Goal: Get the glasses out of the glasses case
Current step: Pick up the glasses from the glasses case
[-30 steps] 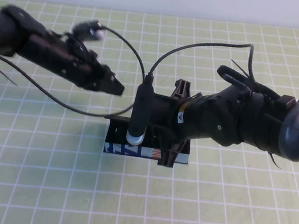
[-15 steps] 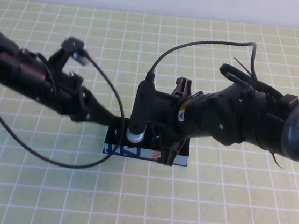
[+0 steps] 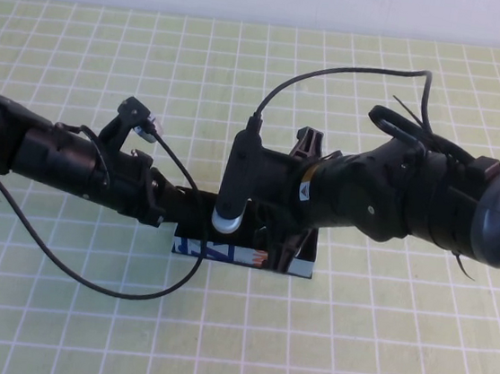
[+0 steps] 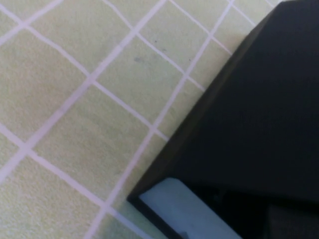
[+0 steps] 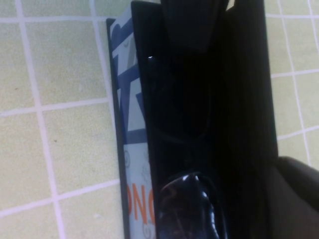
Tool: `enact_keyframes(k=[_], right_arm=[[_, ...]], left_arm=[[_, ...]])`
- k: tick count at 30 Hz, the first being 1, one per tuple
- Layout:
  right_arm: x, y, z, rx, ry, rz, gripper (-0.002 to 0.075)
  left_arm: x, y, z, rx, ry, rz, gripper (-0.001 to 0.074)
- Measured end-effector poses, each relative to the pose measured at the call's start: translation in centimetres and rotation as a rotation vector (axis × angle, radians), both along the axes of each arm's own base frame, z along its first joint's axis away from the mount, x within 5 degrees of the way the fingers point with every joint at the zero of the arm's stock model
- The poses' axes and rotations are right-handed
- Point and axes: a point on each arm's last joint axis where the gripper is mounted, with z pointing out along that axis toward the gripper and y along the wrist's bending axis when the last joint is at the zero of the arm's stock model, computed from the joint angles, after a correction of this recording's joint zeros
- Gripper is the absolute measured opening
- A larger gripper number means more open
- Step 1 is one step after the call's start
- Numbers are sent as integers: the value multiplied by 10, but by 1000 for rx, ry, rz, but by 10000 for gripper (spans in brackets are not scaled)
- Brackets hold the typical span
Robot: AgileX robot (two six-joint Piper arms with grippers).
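Observation:
My right gripper has the raised black lid standing steep beside the glasses, so it should lay the lid back and let go before reaching in for them.
The glasses case lies open mid-table, its light blue printed front facing me. In the right wrist view the case shows its black inside, with a dark lens of the glasses lying in it. My right gripper hangs over the case's right half, shut on the raised black lid; one finger sits outside the lid. My left gripper reaches in low from the left and is at the case's left end. The left wrist view shows only the case's corner.
Everything stands on a green mat with a white grid. A black cable loops from the left arm down onto the mat. Another cable arcs above the right arm.
My left arm has swung down and inward from the upper left, bringing its gripper to the case's left end. The right arm and the case have stayed put.

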Motion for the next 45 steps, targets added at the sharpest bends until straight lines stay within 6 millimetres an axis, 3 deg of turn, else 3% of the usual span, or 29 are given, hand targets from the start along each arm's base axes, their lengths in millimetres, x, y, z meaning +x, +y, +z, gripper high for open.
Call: enact_keyframes(k=[7,11,16,19,24,34,45], right_arm=[[0,0,0,23,16,-27,3],[-2,-2,10,82,38,-86,90],[-15,-11,43,227,109,-207,200],[-28,-15,55,297,243,-287,169],[-37,-14,42,294,470,-392,20],[-8,-8,5,388,481,-623,-15],[46,-9,1,457,462,-711,-17]], left_arm=[[6,-1,-6,-15,-20,38,-4],[6,-1,-8,-25,-13,48,-4],[7,-1,-8,-26,-11,50,-4],[7,-1,-8,-26,-11,50,-4],[7,-1,-8,-26,-11,50,-4],[5,-1,-9,-33,5,41,-4],[4,-2,-9,-36,13,30,-4]])
